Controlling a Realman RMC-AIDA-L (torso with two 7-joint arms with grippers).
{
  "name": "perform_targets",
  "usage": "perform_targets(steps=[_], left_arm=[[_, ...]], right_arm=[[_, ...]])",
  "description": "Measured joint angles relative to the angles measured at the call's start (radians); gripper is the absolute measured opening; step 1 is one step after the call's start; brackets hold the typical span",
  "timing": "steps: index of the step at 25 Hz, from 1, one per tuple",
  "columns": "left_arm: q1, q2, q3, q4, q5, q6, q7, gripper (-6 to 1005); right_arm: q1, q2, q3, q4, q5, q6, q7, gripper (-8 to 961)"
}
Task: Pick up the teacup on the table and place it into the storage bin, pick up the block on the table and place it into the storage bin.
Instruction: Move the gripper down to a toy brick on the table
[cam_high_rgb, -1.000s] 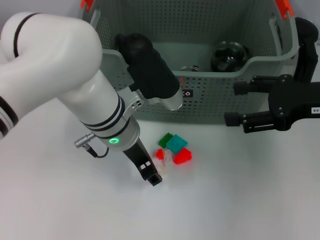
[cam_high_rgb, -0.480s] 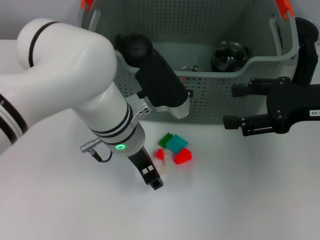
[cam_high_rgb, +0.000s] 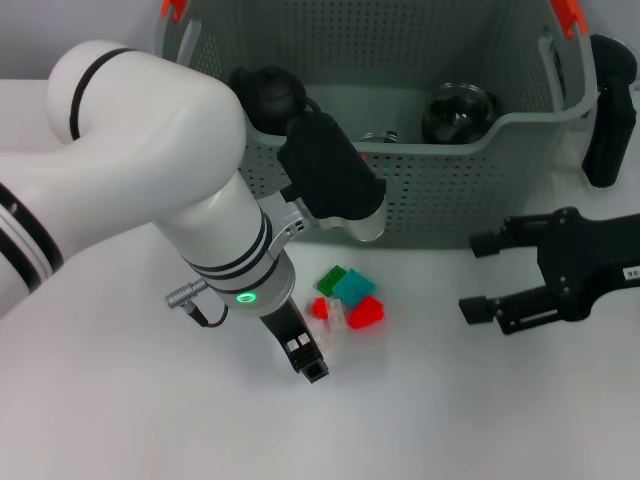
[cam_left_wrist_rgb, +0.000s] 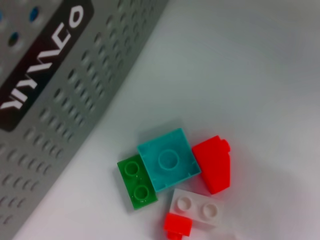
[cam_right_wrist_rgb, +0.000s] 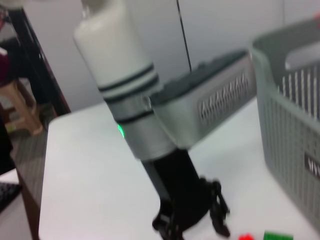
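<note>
My left gripper is pointing steeply down beside the loose blocks (cam_high_rgb: 348, 298), so next I raise it clear and move both open grippers in low from opposite sides.
A cluster of small blocks (cam_high_rgb: 346, 298) lies on the white table in front of the storage bin (cam_high_rgb: 455, 195). In the left wrist view it shows as a teal block (cam_left_wrist_rgb: 167, 165), a green one (cam_left_wrist_rgb: 136, 182), a red wedge (cam_left_wrist_rgb: 214, 164), a white one (cam_left_wrist_rgb: 195, 207) and a small red one (cam_left_wrist_rgb: 178, 225). My left gripper (cam_high_rgb: 308, 352) is down at the table just beside the cluster, on its left, open and holding nothing. A dark glossy teacup (cam_high_rgb: 458, 112) rests inside the bin. To the right of the blocks my right gripper (cam_high_rgb: 480, 277) hovers open and empty.
The bin's perforated front wall (cam_left_wrist_rgb: 60, 125) with its black label (cam_left_wrist_rgb: 40, 75) stands close behind the blocks. A black upright object (cam_high_rgb: 610, 110) is at the bin's right end. Something metallic (cam_high_rgb: 380, 137) also lies in the bin. Orange handle clips (cam_high_rgb: 567, 12) mark its far corners.
My right gripper has drawn back from the bin's front wall toward the near right. The left arm has shifted slightly right, bringing its gripper closer to the blocks.
</note>
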Motion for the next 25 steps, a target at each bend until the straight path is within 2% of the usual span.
perform_targets(steps=[11,19,25], left_arm=[[-0.003,0.0,0.0,0.0,0.001,0.001,-0.009,638],[-0.009,0.002,0.0,-0.007,0.007,0.001,-0.013,497],[-0.01,0.002,0.003,-0.006,0.021,0.007,-0.022,251]], right_arm=[[0.017,0.012,-0.003,0.0,-0.076,-0.001,0.024,920],[0.018,0.012,-0.002,0.0,-0.077,0.0,0.026,919],[0.018,0.012,0.004,0.0,-0.073,-0.002,0.026,919]])
